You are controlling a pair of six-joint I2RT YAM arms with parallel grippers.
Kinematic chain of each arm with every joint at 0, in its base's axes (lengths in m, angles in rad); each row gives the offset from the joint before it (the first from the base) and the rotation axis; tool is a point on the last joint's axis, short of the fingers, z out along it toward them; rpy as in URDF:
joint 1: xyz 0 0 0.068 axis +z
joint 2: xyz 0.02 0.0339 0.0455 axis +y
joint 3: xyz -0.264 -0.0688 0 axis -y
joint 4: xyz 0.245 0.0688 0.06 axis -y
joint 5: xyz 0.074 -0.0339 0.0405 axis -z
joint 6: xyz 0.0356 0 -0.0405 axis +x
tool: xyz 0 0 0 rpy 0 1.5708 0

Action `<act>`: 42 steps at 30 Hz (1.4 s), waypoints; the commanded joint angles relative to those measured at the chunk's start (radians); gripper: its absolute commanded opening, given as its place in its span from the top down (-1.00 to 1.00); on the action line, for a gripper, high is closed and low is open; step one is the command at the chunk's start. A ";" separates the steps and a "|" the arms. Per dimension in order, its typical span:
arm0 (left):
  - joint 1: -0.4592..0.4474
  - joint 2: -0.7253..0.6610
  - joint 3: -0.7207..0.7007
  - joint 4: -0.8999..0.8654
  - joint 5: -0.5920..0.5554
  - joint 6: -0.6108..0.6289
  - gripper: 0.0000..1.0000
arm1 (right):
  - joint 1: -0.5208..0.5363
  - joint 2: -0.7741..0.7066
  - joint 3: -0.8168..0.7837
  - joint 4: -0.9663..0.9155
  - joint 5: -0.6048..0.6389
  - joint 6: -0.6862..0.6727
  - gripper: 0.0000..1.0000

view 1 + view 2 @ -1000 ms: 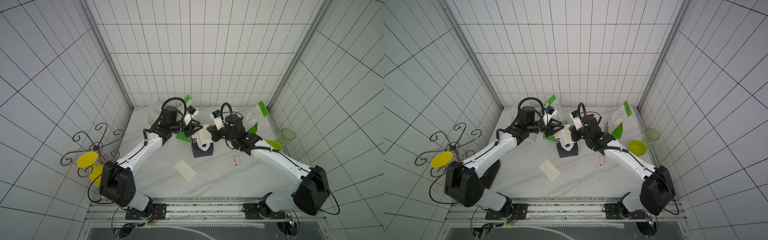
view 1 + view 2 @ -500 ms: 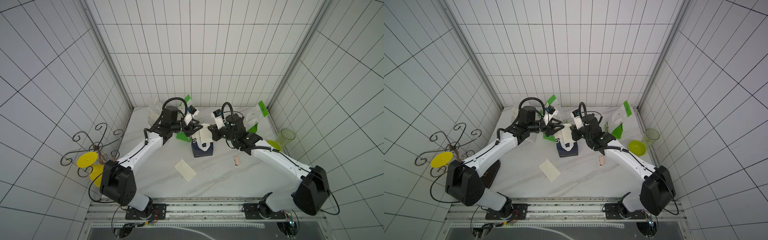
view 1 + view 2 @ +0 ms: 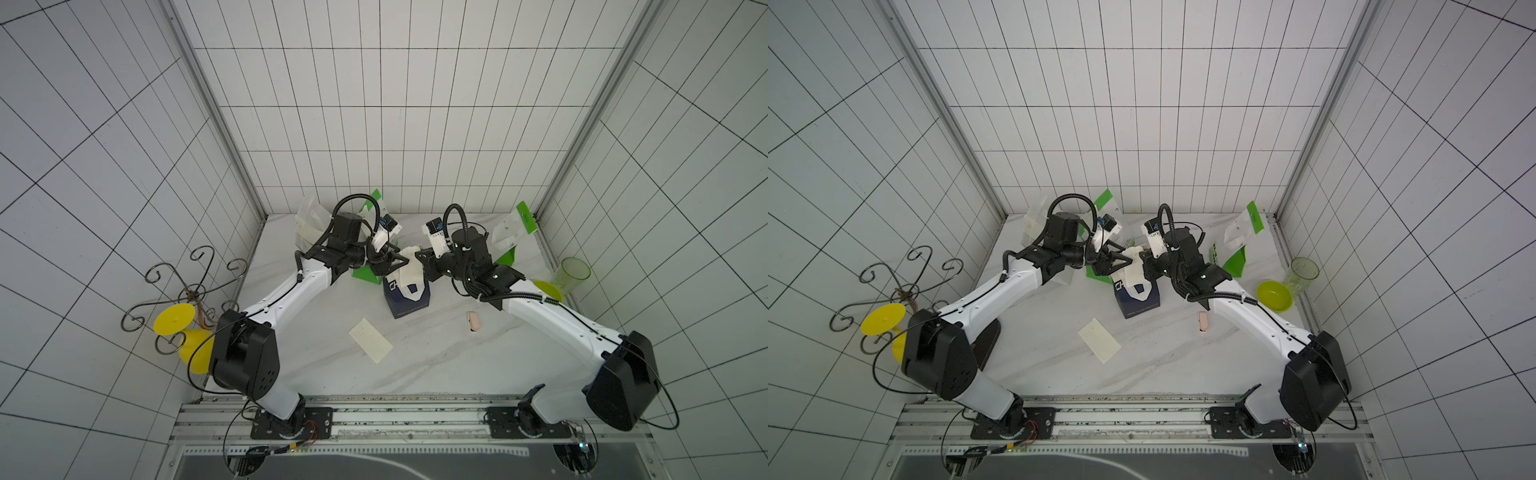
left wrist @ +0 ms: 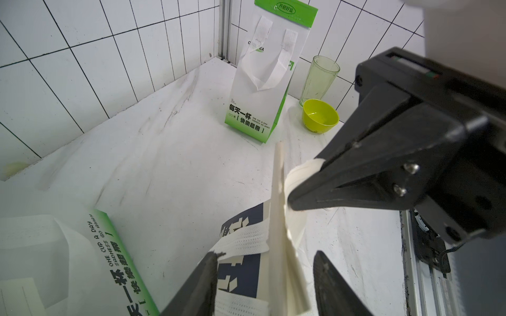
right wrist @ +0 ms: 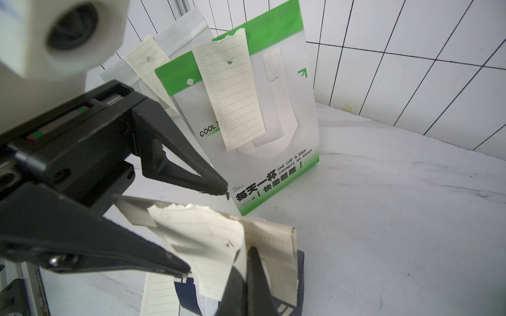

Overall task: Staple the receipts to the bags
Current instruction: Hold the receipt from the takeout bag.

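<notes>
The receipt (image 5: 203,231) is curling away from the navy bag's top (image 4: 277,231), so my left gripper should squeeze the two together before my right gripper goes off to the stapler.
A dark navy bag (image 3: 406,291) stands mid-table in both top views. Above its top, a cream receipt (image 5: 208,235) is pinched together with the bag's white handle (image 4: 241,240) by my right gripper (image 5: 253,273), which is shut. My left gripper (image 4: 265,276) faces it from the other side. It is open, with its fingers (image 4: 202,284) apart on either side of the receipt and bag top. Another receipt (image 3: 370,340) lies flat on the table in front. A green-and-white bag (image 5: 260,123) behind carries a receipt (image 5: 230,90), and so does the white bag (image 5: 175,35).
A second green-and-white bag (image 4: 260,82) stands at the back right, next to a translucent green cup (image 4: 319,79) and a yellow-green bowl (image 4: 320,115). A small pink object (image 3: 473,321) lies under my right arm. A wire stand with yellow discs (image 3: 178,299) stands at the left wall.
My left gripper's jaws have spread apart around the receipt at the navy bag's top. The right gripper stays shut in place, and neither arm has shifted much.
</notes>
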State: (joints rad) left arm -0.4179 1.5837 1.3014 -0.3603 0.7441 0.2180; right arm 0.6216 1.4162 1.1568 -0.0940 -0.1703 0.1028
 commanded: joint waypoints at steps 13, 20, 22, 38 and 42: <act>0.001 0.004 0.035 -0.048 0.003 0.044 -0.03 | 0.007 -0.013 0.093 -0.074 0.038 -0.101 1.00; -0.001 0.007 0.038 -0.048 0.003 0.042 0.02 | 0.039 0.019 0.157 -0.128 0.087 -0.133 1.00; -0.001 0.008 0.039 -0.048 0.002 0.042 0.04 | 0.044 0.024 0.162 -0.131 0.100 -0.139 1.00; -0.008 0.012 0.039 -0.049 -0.014 0.043 0.20 | 0.101 0.061 0.235 -0.192 0.221 -0.188 1.00; -0.009 0.010 0.039 -0.051 -0.017 0.044 0.20 | 0.110 0.063 0.246 -0.201 0.245 -0.198 1.00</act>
State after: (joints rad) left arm -0.4217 1.5864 1.3186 -0.4091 0.7296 0.2363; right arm 0.7219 1.4712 1.2713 -0.2653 0.0330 -0.0612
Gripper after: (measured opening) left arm 0.401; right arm 0.049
